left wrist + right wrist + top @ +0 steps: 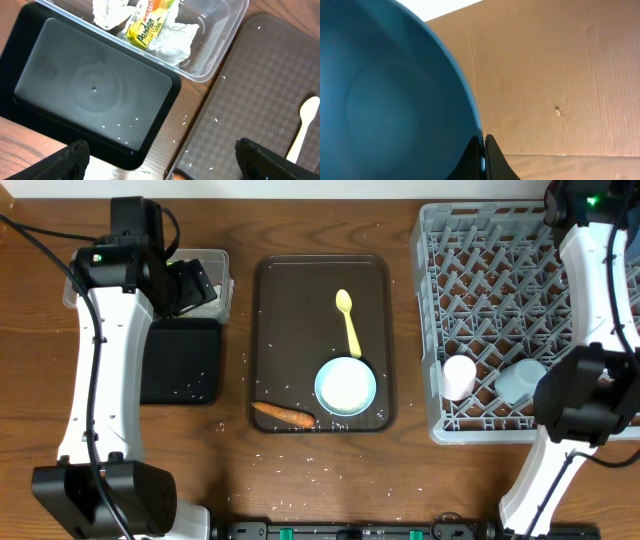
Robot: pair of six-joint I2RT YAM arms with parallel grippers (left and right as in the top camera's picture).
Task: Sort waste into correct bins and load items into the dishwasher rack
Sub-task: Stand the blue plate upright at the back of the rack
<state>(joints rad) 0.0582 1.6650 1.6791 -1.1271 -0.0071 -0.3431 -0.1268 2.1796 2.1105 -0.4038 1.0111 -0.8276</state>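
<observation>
I can see the dark blue plate (395, 100) standing on edge over the rack's free wires (540, 265), so my right gripper should go on lowering it by the plate's rim until it sits among them.
My left gripper (165, 162) is open and empty, above the gap between the black tray (95, 90) and the brown serving tray; in the overhead view it (195, 285) is over the clear tub (218, 265). The tub (210, 55) holds white tissues (172, 42) and the yellow-green wrapper (145, 27). The carrot (283, 415), pale blue bowl (345, 387) and yellow spoon (347, 320) lie on the serving tray. My right gripper (484, 150) is shut on the dark blue plate's (385, 100) rim. The grey rack (500, 270) holds the white-pink cup (459, 377) and light blue cup (520, 380).
The brown serving tray (290, 310) sits mid-table between the bins and the rack. Rice grains (120, 127) are scattered on the black tray, the wood and the serving tray. The right arm (590, 290) reaches over the rack's right side. Cardboard (560, 75) fills the right wrist view's background.
</observation>
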